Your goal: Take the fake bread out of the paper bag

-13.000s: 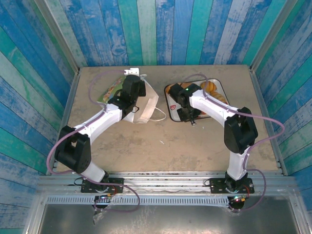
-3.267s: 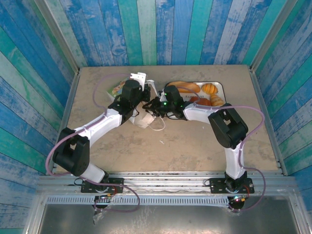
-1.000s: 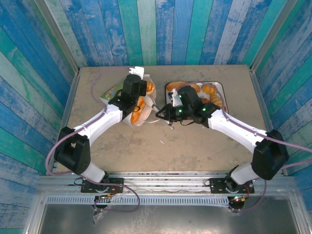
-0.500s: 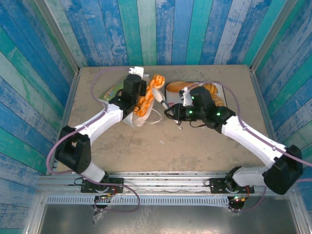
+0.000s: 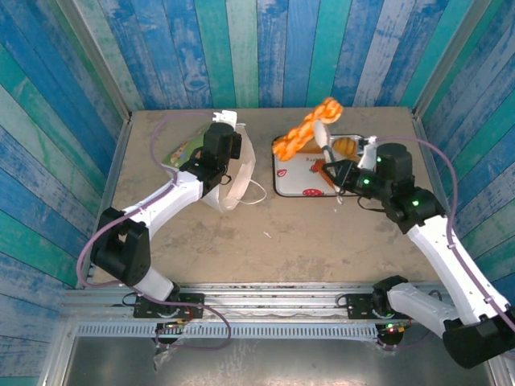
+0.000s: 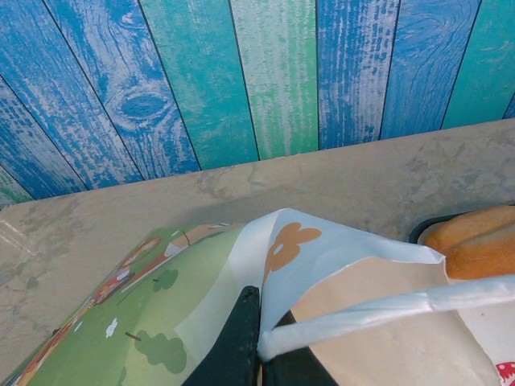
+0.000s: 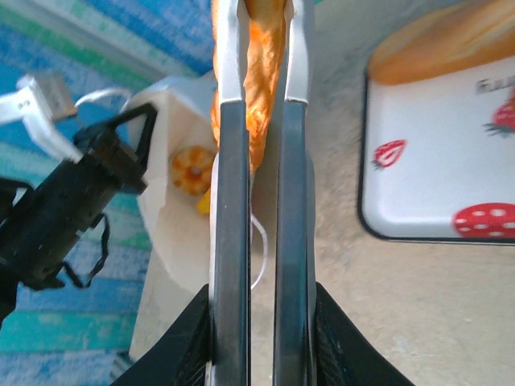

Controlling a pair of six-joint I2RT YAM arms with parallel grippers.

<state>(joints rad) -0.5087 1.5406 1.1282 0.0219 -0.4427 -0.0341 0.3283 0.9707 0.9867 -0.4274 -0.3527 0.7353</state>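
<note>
The orange braid (image 5: 304,135) is hanging clear of the bag and the tray's near corner (image 5: 293,179) is free, so my right gripper should keep going down until the braid rests there.
My right gripper (image 5: 344,178) (image 7: 261,322) is shut on a pair of metal tongs (image 5: 325,149) (image 7: 231,201). The tongs pinch an orange twisted braid of fake bread (image 5: 306,129) (image 7: 261,72), held in the air above the far left corner of the tray. The white paper bag (image 5: 238,178) (image 6: 354,265) (image 7: 173,233) stands left of it with its mouth open. My left gripper (image 5: 224,146) (image 6: 259,304) is shut on the bag's rim beside a loop handle (image 6: 386,310). A yellow-orange piece of bread (image 7: 193,173) lies inside the bag.
The strawberry-printed tray (image 5: 294,186) (image 7: 434,177) sits right of the bag and carries golden bread (image 5: 344,145) (image 7: 451,44) (image 6: 471,241) at its far side. A green print is on the outside of the bag. Blue-green plank walls enclose the table.
The right arm has drawn the tongs and the braid up out of the bag and swung them right, over the tray. The left gripper has kept its hold on the bag.
</note>
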